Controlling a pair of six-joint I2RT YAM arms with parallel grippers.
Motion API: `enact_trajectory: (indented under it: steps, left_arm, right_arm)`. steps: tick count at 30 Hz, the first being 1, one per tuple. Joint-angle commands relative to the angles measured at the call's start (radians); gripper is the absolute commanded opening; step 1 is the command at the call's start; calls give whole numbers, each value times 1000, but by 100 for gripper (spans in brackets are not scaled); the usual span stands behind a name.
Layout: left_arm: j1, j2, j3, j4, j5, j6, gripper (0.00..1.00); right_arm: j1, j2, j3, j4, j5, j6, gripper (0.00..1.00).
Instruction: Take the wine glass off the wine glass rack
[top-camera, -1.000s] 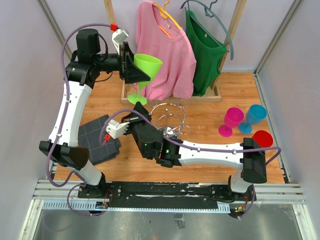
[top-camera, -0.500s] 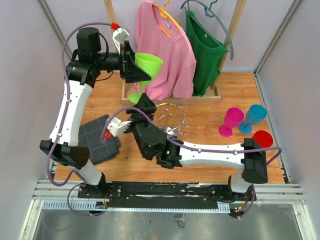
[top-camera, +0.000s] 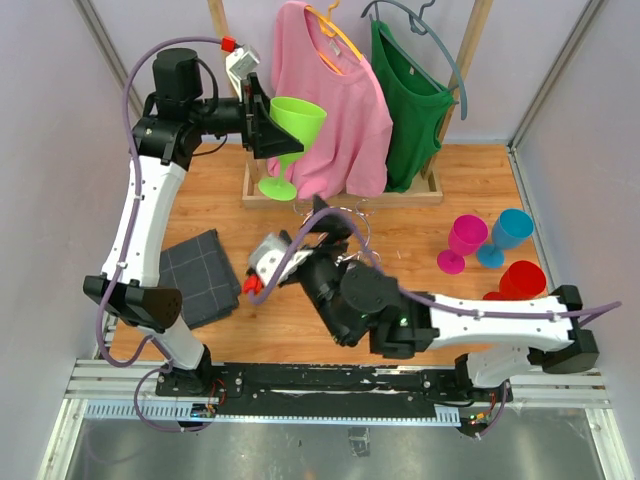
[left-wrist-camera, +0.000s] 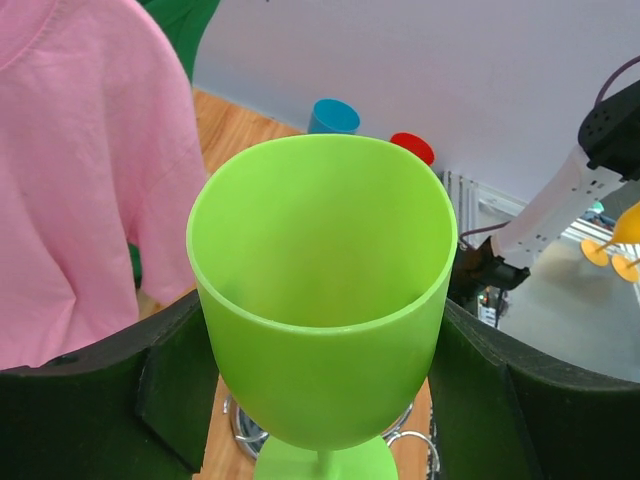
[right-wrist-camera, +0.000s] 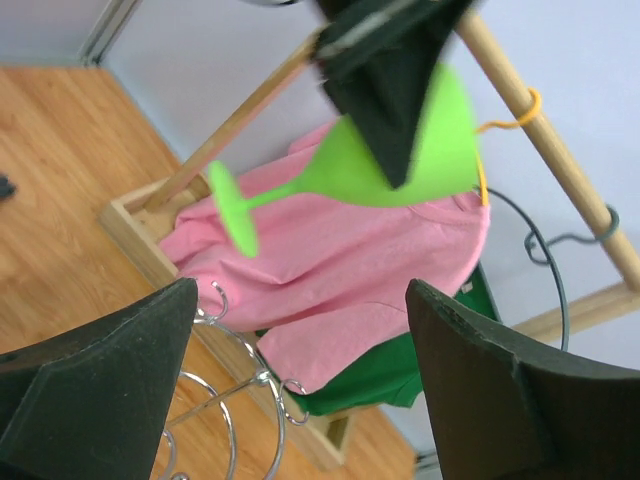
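Note:
The green wine glass (top-camera: 292, 128) in the robot's left gripper is on the other side of the rack from the other glasses, so the right gripper should grasp its rim (top-camera: 323, 116) and bring it over.
The green wine glass (top-camera: 297, 120) hangs in the air to the upper left of the wine glass rack (top-camera: 347, 222) and touches none of its arms. My left gripper (top-camera: 272, 130) is shut on its bowl. In the left wrist view the glass (left-wrist-camera: 320, 300) fills the space between the black fingers (left-wrist-camera: 175, 380), with the rack's chrome base (left-wrist-camera: 243, 437) below. My right gripper (top-camera: 335, 240) hovers at the rack, open and holding nothing. In the right wrist view the glass (right-wrist-camera: 390, 160) is above, and the rack's curled arms (right-wrist-camera: 240, 400) sit between the spread fingers (right-wrist-camera: 110, 370).
A pink glass (top-camera: 465, 240), a blue glass (top-camera: 510, 232) and a red glass (top-camera: 522, 280) stand at the right. A grey cloth (top-camera: 200, 275) lies at the left. The wooden clothes rack (top-camera: 340, 195) with a pink shirt (top-camera: 335, 110) and a green shirt (top-camera: 410, 100) stands behind.
My right gripper has opened and its arm has swung right, nearer the rack's near side. My left gripper has carried the green glass slightly higher.

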Motion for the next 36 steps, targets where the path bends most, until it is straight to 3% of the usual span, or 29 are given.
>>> enact_trajectory:
  steps: [1,5,10,13,21,28,36]
  left_arm:
    - [-2,-13,12,7,-57,56,56]
    - [-5,-36,-27,-17,-105,138,58]
    - [-6,-58,-46,-44,-122,192,58]
    - [-7,-81,-69,-45,-129,212,58]
    - [-7,-141,-121,-64,-164,307,58]
    - [-11,-167,-134,-142,-217,444,58]
    - [-45,-220,-188,-245,-363,704,57]
  right_arm:
    - [-25,-59,261,-201,78,252,86]
    - [-118,19,562,-467,58,382,87]
    - [-305,231,1113,-854,-149,665,90]
    - [-413,326,1290,-948,-278,811,90]
    - [-688,192,977,-951,-647,1281,89]
    - [-883,192,951,-991,-1022,1588,85]
    - [-1028,223,919,-996,-1392,1791,80]
